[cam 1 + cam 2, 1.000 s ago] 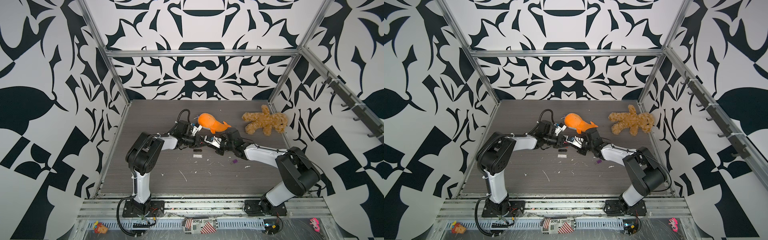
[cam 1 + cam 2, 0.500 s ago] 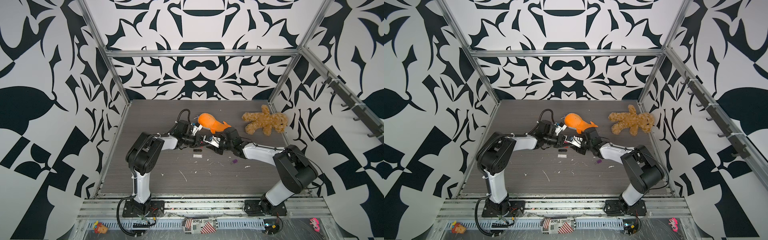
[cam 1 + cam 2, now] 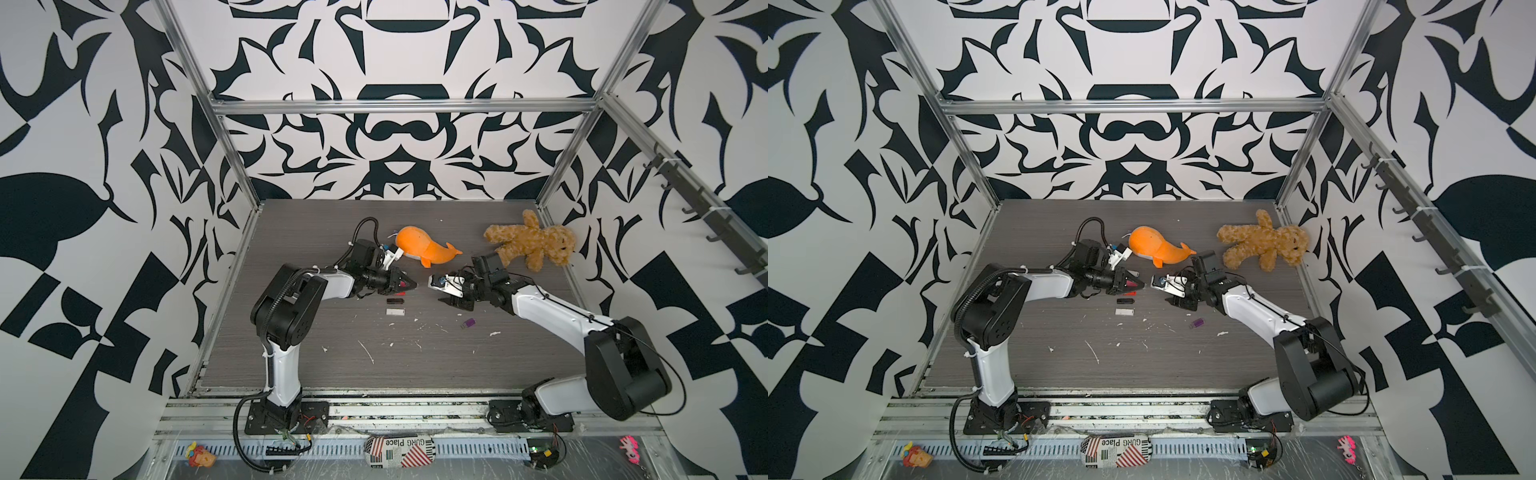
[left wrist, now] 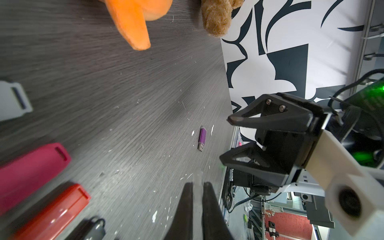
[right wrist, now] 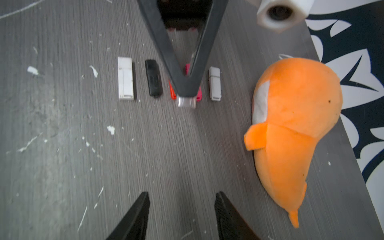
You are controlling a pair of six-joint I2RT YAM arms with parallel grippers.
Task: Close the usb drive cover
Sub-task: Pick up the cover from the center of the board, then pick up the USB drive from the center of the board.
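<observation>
The purple drive lies alone with its metal end (image 4: 200, 147) uncovered, so the robot's open right gripper should keep moving to the drive's body (image 4: 202, 135) until the fingers hold it.
My left gripper (image 4: 197, 185) is shut on a small usb drive (image 5: 187, 102). The drive's silver metal end sticks out past the fingertips, a little above the table. Whether its cover is closed I cannot tell. In both top views the left gripper (image 3: 411, 285) (image 3: 1140, 285) points right, towards my right gripper (image 3: 438, 289) (image 3: 1160, 286). A short gap lies between them. The right gripper (image 5: 181, 195) is open with nothing between its fingers, facing the held drive.
Under the left gripper lies a row of drives: white (image 5: 125, 79), black (image 5: 153, 79), red (image 4: 52, 209), pink (image 4: 31, 166), white (image 5: 215, 83). A purple drive (image 3: 469, 323) lies apart at the right. An orange plush whale (image 3: 419, 250) and a brown teddy bear (image 3: 530, 245) lie behind the grippers.
My right gripper has opened and drawn back to the right, away from the left gripper's tip. The left gripper stays shut on the drive in the same place.
</observation>
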